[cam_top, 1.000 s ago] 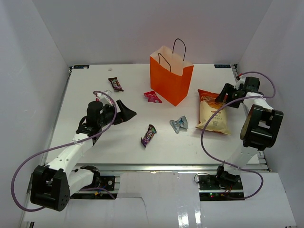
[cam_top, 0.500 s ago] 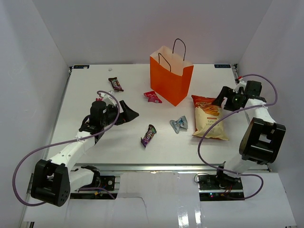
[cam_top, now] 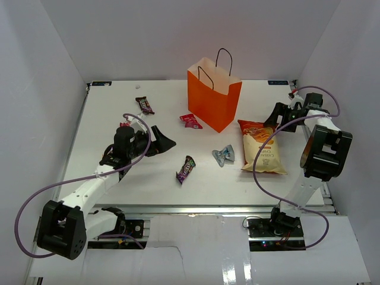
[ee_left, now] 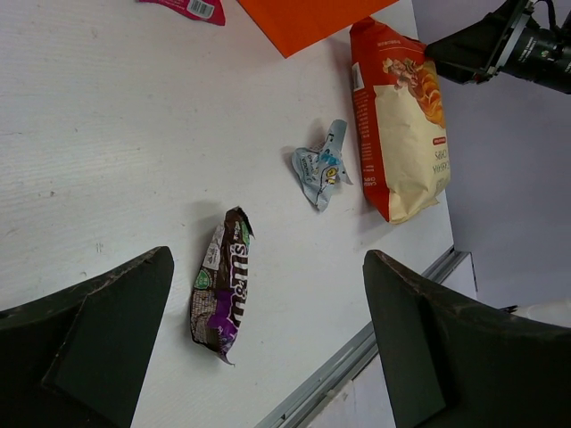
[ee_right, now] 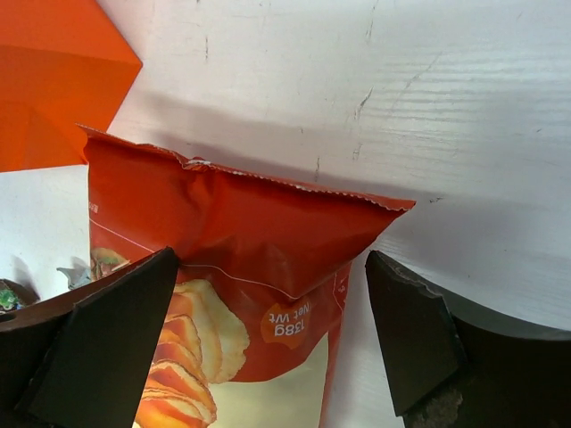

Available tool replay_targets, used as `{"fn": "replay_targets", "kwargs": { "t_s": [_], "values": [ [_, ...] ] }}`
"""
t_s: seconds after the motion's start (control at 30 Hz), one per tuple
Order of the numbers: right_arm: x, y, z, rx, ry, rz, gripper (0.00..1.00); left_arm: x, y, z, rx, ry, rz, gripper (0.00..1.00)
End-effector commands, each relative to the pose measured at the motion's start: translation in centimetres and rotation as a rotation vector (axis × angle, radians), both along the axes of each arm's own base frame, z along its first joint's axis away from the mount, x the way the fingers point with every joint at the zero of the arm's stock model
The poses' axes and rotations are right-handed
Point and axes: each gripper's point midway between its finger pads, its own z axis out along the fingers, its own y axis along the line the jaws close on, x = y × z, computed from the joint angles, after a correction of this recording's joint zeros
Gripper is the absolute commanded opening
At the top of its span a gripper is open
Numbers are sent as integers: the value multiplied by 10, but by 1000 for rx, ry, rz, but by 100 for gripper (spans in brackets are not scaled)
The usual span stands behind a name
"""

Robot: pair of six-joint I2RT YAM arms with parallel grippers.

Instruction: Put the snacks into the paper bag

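Observation:
My right gripper should lift the chip bag's wide top and my left gripper should go to its free corner, because my right gripper covers only part of the top.
The orange paper bag stands upright at the back centre. The orange-yellow chip bag lies flat to its right. My right gripper is open over the chip bag's red top end, and the jaws straddle it without closing. My left gripper is open and empty above the table. Between its jaws in the left wrist view lies the purple packet, with the silver-blue wrapper beyond it. On the table are also the purple packet, the silver-blue wrapper, a pink-red wrapper and a dark brown candy bar.
White walls close in the table on the left, back and right. A metal rail runs along the near edge. The orange bag's corner is close to the left of the right gripper.
The chip bag has slid left toward the orange bag and turned a little. My right gripper followed to its top end. My left gripper moved slightly right.

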Motion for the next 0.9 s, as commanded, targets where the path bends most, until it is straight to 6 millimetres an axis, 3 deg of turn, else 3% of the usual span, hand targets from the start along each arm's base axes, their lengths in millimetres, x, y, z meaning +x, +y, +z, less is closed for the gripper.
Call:
{"fn": "replay_targets", "kwargs": {
  "t_s": [0.0, 0.23, 0.27, 0.4, 0.57, 0.77, 0.87],
  "values": [
    [1, 0, 7, 5, -18, 33, 92, 1, -1, 16, -17, -50, 6, 98],
    [-10, 1, -15, 11, 45, 15, 100, 4, -9, 14, -13, -34, -12, 98],
    [-11, 3, -17, 24, 50, 13, 97, 5, -10, 14, -12, -32, -15, 98],
    [-12, 12, -21, 89, 69, 22, 76, 6, -15, 14, -6, -32, -24, 98],
    [-13, 16, -16, 115, 54, 40, 58, 4, -18, 15, -4, -36, -30, 98],
    [-5, 19, 18, 106, -64, 78, 35, 2, -19, 15, -6, -37, -28, 98],
    [-3, 21, 44, 88, -150, 106, 15, 2, -20, 18, -9, -42, -33, 98]
  ]
}}
